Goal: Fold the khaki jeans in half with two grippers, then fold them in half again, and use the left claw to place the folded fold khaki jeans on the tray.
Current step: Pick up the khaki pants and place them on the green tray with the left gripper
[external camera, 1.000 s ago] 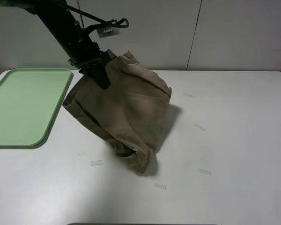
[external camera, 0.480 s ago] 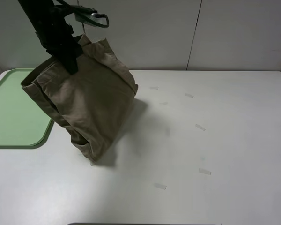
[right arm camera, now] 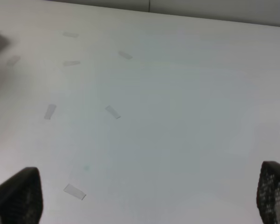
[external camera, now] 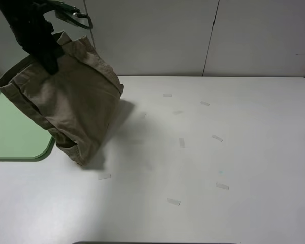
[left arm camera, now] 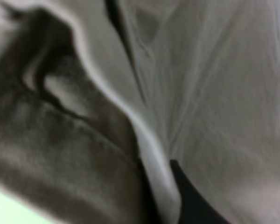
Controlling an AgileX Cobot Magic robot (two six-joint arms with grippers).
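The lowest corner of the folded khaki jeans (external camera: 81, 161) is still hanging outside the tray, so the left gripper should go on carrying them until that corner is inside the green rim (external camera: 20, 133), and then let go.
The folded khaki jeans (external camera: 68, 109) hang in the air at the left of the exterior high view, over the right edge of the tray (external camera: 15, 132). My left gripper (external camera: 48, 58) is shut on their top edge, and their lowest corner dangles near the table. In the left wrist view khaki cloth (left arm camera: 214, 93) fills the frame, blurred, with a dark fingertip (left arm camera: 189, 196) pressed against a fold. My right gripper (right arm camera: 144, 205) is open above bare table, its two fingertips (right arm camera: 16, 196) far apart at the frame's corners. The right arm is outside the exterior high view.
The white table (external camera: 218, 152) carries several small clear tape strips (external camera: 174, 202), also seen as tape strips (right arm camera: 113, 111) in the right wrist view. A pale wall (external camera: 193, 35) stands behind the table. The pale green tray lies at the table's left edge.
My left gripper has carried the hanging khaki jeans leftward and slightly up, from the table's middle-left to over the tray's right edge. The right gripper stays open.
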